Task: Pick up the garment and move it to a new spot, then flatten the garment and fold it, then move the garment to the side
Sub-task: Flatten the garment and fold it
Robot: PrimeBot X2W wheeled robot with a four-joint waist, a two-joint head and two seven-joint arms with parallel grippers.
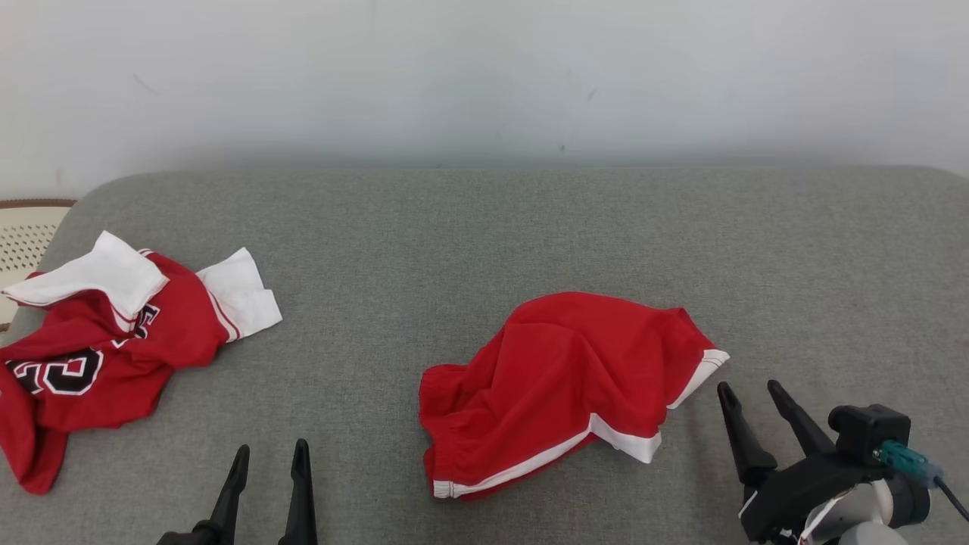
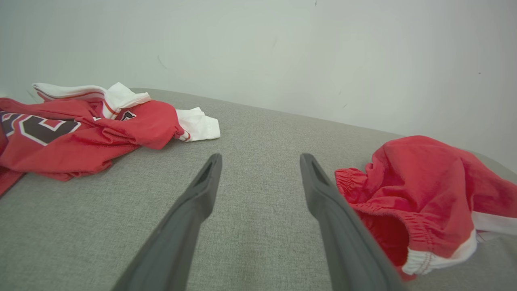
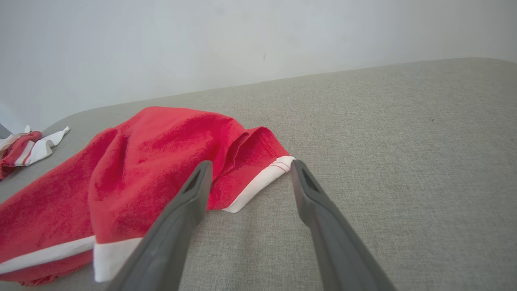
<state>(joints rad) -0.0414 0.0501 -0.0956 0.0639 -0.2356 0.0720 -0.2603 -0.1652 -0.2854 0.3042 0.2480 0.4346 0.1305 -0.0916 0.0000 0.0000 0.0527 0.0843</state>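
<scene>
Loose folds [image 1: 586, 359] leave the middle of the shorts slack, so the far white-trimmed corner [image 1: 715, 357] will come away when the robot pulls it, while the bunched end mostly stays behind.
The garment [image 1: 560, 386], red shorts with white trim, lies crumpled on the grey cushion near the front middle. It also shows in the left wrist view [image 2: 424, 194] and the right wrist view [image 3: 153, 173]. My right gripper [image 1: 749, 390] stands open just right of the shorts' white hem corner, holding nothing; in its own view the gripper [image 3: 248, 165] points at that hem. My left gripper [image 1: 271, 450] is open at the lower left, apart from the shorts, and its fingers [image 2: 260, 157] frame bare cushion.
A second garment, a red jersey [image 1: 98, 341] with white sleeves and dark lettering, lies crumpled at the left edge; it appears again as the jersey [image 2: 76, 129]. A pale perforated object [image 1: 23, 235] sits beyond the cushion's left end. A white wall [image 1: 484, 76] runs behind.
</scene>
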